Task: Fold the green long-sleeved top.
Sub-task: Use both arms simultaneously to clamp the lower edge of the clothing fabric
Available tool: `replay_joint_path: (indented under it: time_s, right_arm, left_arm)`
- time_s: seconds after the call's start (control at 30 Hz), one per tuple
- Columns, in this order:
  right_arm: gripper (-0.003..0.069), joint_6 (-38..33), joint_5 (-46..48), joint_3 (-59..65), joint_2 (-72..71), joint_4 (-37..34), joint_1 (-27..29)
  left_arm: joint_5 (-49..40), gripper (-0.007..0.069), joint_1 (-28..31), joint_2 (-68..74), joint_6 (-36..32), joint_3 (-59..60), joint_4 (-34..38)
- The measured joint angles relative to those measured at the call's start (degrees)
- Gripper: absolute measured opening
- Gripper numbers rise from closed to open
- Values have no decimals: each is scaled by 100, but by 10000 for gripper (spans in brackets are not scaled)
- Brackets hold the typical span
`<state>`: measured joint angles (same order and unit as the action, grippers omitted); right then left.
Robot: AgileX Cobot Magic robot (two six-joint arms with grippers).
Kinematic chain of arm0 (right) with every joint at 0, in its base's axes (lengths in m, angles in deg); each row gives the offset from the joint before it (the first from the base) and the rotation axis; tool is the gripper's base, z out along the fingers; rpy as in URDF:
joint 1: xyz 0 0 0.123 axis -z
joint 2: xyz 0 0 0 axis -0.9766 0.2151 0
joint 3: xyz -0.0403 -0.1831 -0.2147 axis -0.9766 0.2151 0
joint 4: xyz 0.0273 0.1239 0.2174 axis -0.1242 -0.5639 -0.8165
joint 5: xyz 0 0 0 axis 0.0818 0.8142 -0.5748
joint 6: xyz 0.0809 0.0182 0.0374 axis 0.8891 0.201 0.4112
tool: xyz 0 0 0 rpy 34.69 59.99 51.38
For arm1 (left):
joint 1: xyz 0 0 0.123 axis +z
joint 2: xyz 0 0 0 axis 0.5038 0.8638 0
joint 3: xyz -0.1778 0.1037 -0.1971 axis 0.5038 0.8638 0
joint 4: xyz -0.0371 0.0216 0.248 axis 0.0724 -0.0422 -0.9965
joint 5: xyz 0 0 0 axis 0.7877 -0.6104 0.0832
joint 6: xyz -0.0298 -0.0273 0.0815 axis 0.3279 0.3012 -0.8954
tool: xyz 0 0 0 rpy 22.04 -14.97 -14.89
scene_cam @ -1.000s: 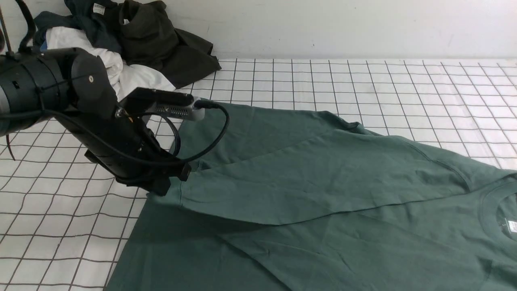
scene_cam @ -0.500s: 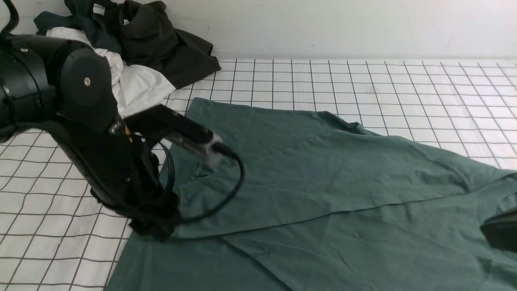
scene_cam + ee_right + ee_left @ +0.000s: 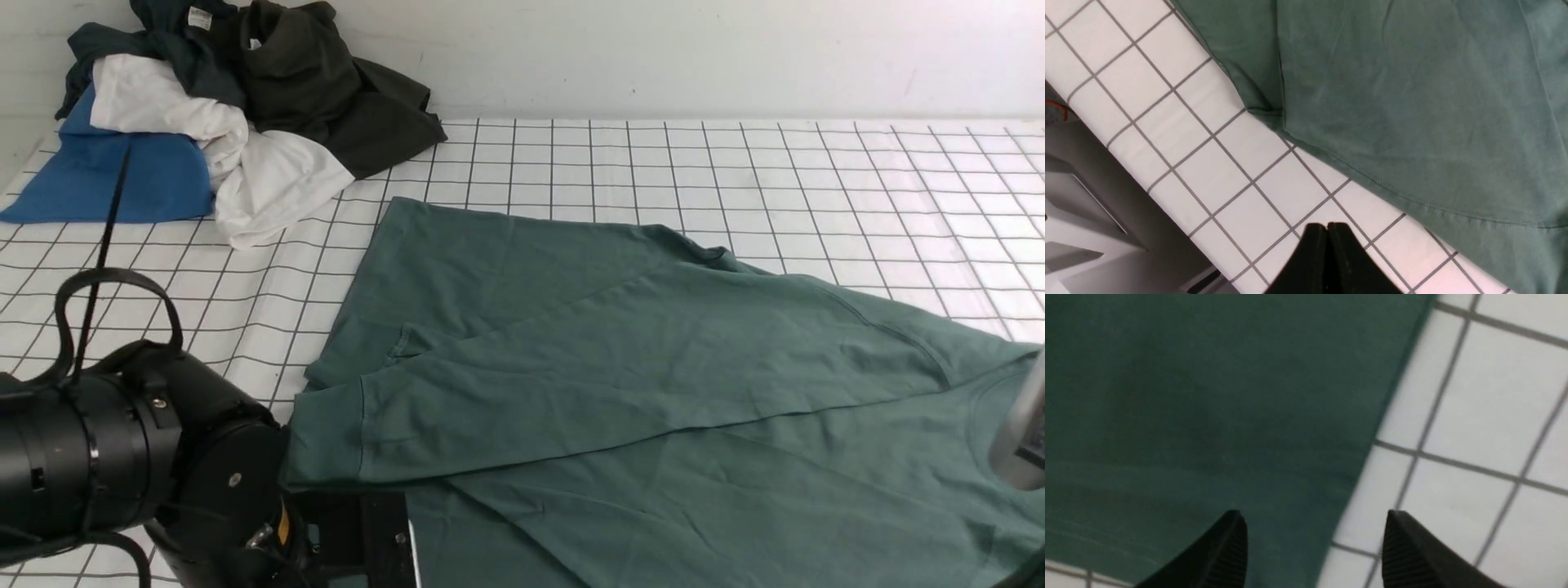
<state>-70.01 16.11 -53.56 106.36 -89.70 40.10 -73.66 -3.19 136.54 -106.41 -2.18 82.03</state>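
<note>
I expect the green top's near side [image 3: 705, 539] to drape over the sleeve [image 3: 529, 407] and hide it when I fold that side, because the sleeve lies flat across the top's body.
The green long-sleeved top [image 3: 637, 384] lies spread on the checked cloth, neck toward the right, with one sleeve folded across the body so its ribbed cuff [image 3: 322, 433] lies at the left. My left arm [image 3: 122, 457] sits low at the near left; its fingers are hidden in the front view. In the left wrist view my left gripper [image 3: 1314, 522] is open and empty above the top's edge [image 3: 1208, 416]. My right gripper [image 3: 1327, 226] is shut and empty over the checked cloth, just off the top's hem [image 3: 1412, 122]. Only a grey part of the right arm [image 3: 1020, 433] shows in the front view.
A heap of clothes sits at the far left: a bright blue garment [image 3: 106, 180], a white one [image 3: 261, 180] and dark ones [image 3: 326, 90]. A pale wall [image 3: 694, 57] runs behind. The table's near edge [image 3: 1126, 196] shows in the right wrist view.
My left arm has let go of the sleeve cuff and drawn back toward the near left, uncovering the clothes heap. The folded sleeve stays lying across the top. The right arm has come into view.
</note>
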Motion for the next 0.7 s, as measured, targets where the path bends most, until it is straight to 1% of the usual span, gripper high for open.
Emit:
replay_joint_path:
  time_s: [0.13, 0.33, 0.43, 0.57, 0.6, 0.63, 0.7]
  right_arm:
    - [-15, 0, -4, 11, 0, 0, 0]
    - [-15, 0, -7, 11, 0, 23, 0]
    - [-15, 0, -7, 11, 0, 23, 0]
    - [-15, 0, -7, 11, 0, 57, 0]
    - [-15, 0, -7, 11, 0, 66, 0]
    - [-15, 0, -7, 11, 0, 125, 0]
    - [-15, 0, -7, 11, 0, 249, 0]
  left_arm:
    - [372, 412, 0, 487, -16, 23, -13]
    - [217, 402, 0, 814, -22, -87, -148]
    - [190, 337, 0, 837, -8, -160, -252]
    - [129, 124, 0, 858, 207, -265, -451]
    - [122, 103, 0, 859, 236, -278, -461]
    - [76, 41, 0, 886, 377, -333, -536]
    - [-83, 13, 0, 915, 541, -432, -613]
